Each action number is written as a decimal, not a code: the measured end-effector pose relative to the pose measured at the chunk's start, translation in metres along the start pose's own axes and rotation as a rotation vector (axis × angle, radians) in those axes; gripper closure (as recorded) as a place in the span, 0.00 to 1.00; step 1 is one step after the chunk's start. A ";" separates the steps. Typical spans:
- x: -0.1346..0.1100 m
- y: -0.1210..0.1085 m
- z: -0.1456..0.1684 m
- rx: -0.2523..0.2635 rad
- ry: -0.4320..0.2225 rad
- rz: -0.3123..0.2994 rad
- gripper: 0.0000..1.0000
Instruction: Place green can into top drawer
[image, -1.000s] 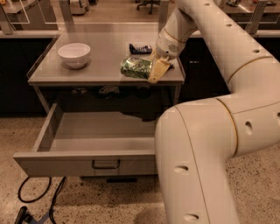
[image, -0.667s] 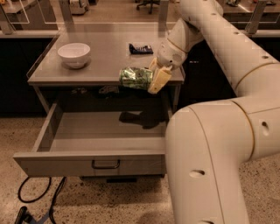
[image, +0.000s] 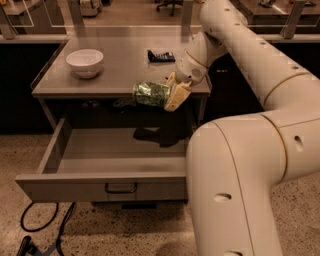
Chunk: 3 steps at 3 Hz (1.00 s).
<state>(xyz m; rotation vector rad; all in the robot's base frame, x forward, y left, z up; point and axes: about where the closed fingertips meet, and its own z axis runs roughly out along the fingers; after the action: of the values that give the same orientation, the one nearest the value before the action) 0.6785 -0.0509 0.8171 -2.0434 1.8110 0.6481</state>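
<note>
Next, my gripper pulls the green can away from the table and brings it down toward the drawer's middle, because the can hangs close to the table's front edge.
The green can lies on its side in the air, just past the front edge of the grey table. My gripper is shut on the can's right end, with a cream fingertip showing against it. Below hangs the top drawer, pulled wide open, its grey floor bare except for the shadow of the can and arm. The can is above the drawer's back right part, well clear of its floor.
A white bowl stands at the table's left, nearer the front edge. A flat dark snack packet lies at the back right. My arm's large white body fills the right foreground beside the drawer. Black cables trail on the speckled floor.
The gripper has carried the green can forward and down, off the tabletop's front edge, so it now hangs over the open drawer.
</note>
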 end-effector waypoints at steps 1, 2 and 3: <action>-0.004 0.006 0.003 0.018 -0.122 -0.053 1.00; -0.004 0.051 -0.018 0.032 -0.284 -0.151 1.00; 0.010 0.070 -0.018 0.031 -0.323 -0.164 1.00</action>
<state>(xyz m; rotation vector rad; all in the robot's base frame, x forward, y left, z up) 0.6123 -0.0778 0.8305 -1.9116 1.4468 0.8400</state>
